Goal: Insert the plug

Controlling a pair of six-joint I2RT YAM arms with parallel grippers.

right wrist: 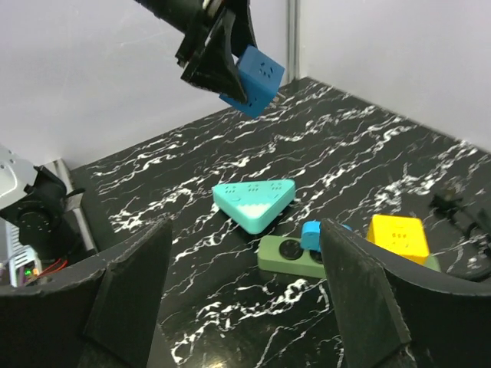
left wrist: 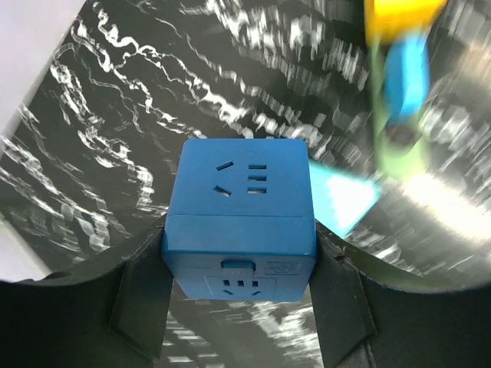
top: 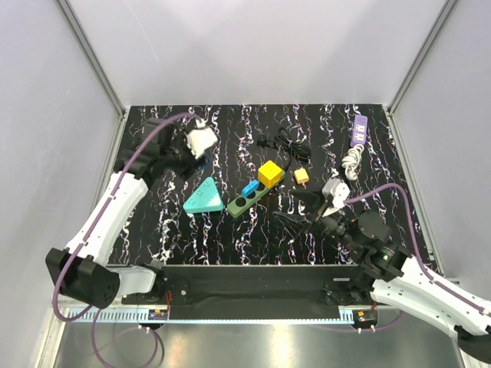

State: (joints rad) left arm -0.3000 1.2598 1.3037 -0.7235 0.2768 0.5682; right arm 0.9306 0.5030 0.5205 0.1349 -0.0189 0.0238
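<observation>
The teal triangular block's edge (top: 197, 195) is at a slant to the blue cube adapter. Next, my left gripper first pushes the block's near left corner (top: 188, 207) round with the cube adapter; it's too early to plug in.
My left gripper (left wrist: 242, 268) is shut on a blue cube adapter (left wrist: 242, 215) with socket holes on two faces, held above the table at the back left. The cube also shows in the right wrist view (right wrist: 257, 77), lifted and tilted. A green power strip (top: 249, 198) lies mid-table with a blue plug (top: 250, 188) and a yellow cube (top: 270, 173) on it. My right gripper (top: 295, 207) is open and empty, right of the strip, facing it (right wrist: 295, 257).
A teal triangular block (top: 204, 197) lies left of the green strip. A small orange cube (top: 301, 175) and a black cable (top: 284, 144) lie behind it. A purple power strip (top: 358, 132) with a white cord (top: 351, 162) sits at the back right.
</observation>
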